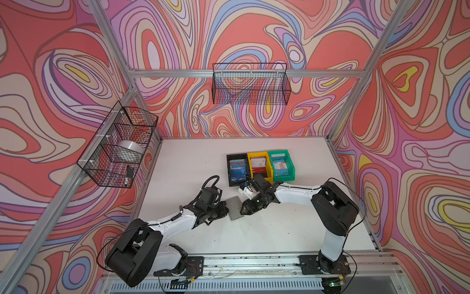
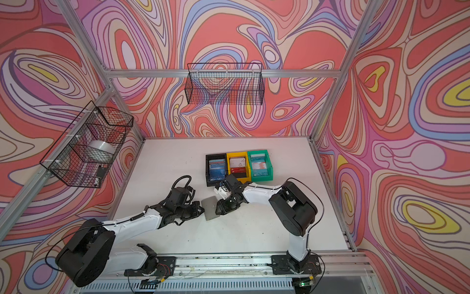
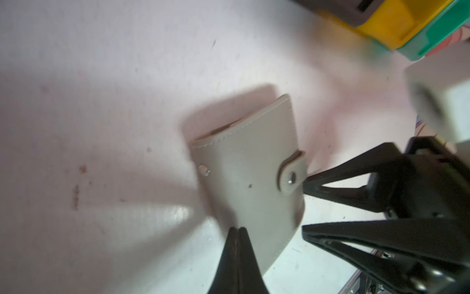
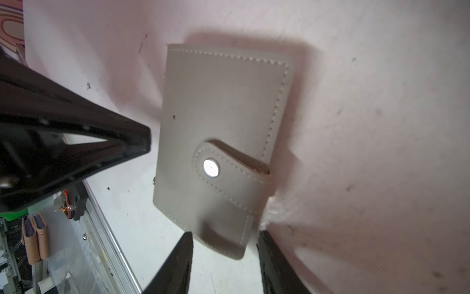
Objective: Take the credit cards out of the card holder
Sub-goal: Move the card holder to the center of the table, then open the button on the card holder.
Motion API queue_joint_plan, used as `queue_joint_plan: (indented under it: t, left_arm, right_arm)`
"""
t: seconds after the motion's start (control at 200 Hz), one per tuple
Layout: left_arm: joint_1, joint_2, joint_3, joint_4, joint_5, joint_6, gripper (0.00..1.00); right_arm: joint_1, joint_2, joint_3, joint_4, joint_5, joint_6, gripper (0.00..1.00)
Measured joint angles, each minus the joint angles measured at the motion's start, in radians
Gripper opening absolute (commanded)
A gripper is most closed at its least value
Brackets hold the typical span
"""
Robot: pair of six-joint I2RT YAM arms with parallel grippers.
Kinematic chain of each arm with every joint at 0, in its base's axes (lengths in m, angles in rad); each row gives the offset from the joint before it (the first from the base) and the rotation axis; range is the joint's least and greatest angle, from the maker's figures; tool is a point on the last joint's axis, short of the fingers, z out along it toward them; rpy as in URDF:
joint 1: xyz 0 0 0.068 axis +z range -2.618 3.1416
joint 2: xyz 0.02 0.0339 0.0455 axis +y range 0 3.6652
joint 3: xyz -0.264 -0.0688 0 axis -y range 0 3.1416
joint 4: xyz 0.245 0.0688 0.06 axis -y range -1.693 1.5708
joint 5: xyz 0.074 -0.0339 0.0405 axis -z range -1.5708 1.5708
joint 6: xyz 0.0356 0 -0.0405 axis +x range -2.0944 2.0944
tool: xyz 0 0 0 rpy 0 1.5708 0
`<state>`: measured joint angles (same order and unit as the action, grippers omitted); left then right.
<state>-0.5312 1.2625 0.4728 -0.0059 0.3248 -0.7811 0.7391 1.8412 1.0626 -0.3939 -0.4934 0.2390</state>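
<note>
The robot's right gripper straddles the card holder's corner beside the buttoned snap tab, so it should open the tab with a pull while the left gripper presses on the holder.
The grey card holder lies flat on the white table between my two grippers, folded shut with its snap tab buttoned. No credit cards show from it; they are hidden inside. My left gripper is shut, with nothing between its fingers, and its tips sit over the holder's left edge. The right gripper is open, and its fingers straddle one corner of the holder without closing on it.
Three small bins stand in a row behind the holder: black with blue cards, yellow with red and white cards, green with teal cards. Wire baskets hang on the left wall and back wall.
</note>
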Motion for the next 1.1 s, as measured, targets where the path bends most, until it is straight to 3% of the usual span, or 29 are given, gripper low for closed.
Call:
queue_joint_plan:
  t: [0.18, 0.29, 0.646, 1.097]
  left_arm:
    - [0.000, -0.188, 0.098, -0.109, -0.071, 0.041, 0.00]
    - [0.000, -0.232, 0.101, -0.116, -0.106, 0.052, 0.00]
    - [0.000, -0.003, 0.063, -0.084, -0.097, 0.044, 0.00]
    - [0.000, 0.037, 0.064, 0.032, -0.056, 0.028, 0.00]
  right_arm:
    - [0.000, -0.082, 0.025, -0.076, 0.064, -0.011, 0.42]
    - [0.000, -0.127, 0.060, -0.100, 0.106, -0.013, 0.42]
    - [0.021, -0.024, 0.181, -0.140, 0.211, -0.008, 0.42]
    - [0.114, 0.072, 0.251, -0.164, 0.288, 0.031, 0.42]
